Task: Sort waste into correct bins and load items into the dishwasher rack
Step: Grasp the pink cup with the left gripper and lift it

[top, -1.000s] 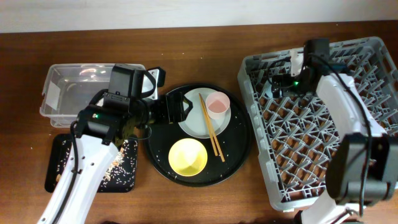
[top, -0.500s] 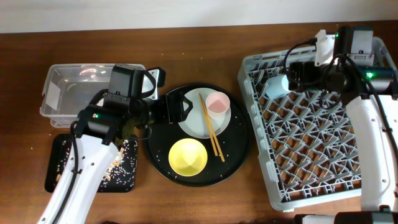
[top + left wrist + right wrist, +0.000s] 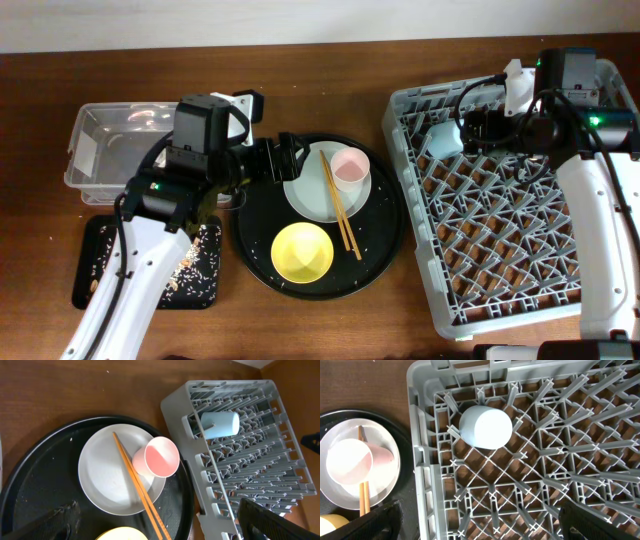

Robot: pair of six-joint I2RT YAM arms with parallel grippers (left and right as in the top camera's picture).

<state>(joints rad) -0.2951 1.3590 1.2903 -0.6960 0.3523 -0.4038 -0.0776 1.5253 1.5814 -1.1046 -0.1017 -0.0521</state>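
The pink cup is close to my left gripper, but the rack [image 3: 485,245] is under my right gripper, so next my left gripper picks up the cup [image 3: 350,169] and passes it over.
A light-blue cup [image 3: 443,137] lies on its side in the far-left corner of the grey dishwasher rack [image 3: 520,250]; it also shows in the right wrist view [image 3: 486,427] and the left wrist view [image 3: 219,425]. My right gripper [image 3: 482,130] is open and empty just right of the cup. My left gripper [image 3: 275,160] is open and empty over the far-left part of the round tray. A pink cup [image 3: 350,167] and chopsticks [image 3: 340,205] rest on the pale plate [image 3: 310,195]. A yellow bowl [image 3: 302,252] sits nearer me. Napkin and wrapper are out of view.
The large round black tray [image 3: 385,235] holds the plate and bowl. A clear tub [image 3: 110,150] stands at the far left. A shallow black rectangular tray [image 3: 100,265] with food scraps and rice crumbs lies in front of it, partly under my left arm.
My right gripper has let go of the blue cup and drawn back to the right, leaving the cup in the rack. My left gripper has shifted slightly towards the far side.
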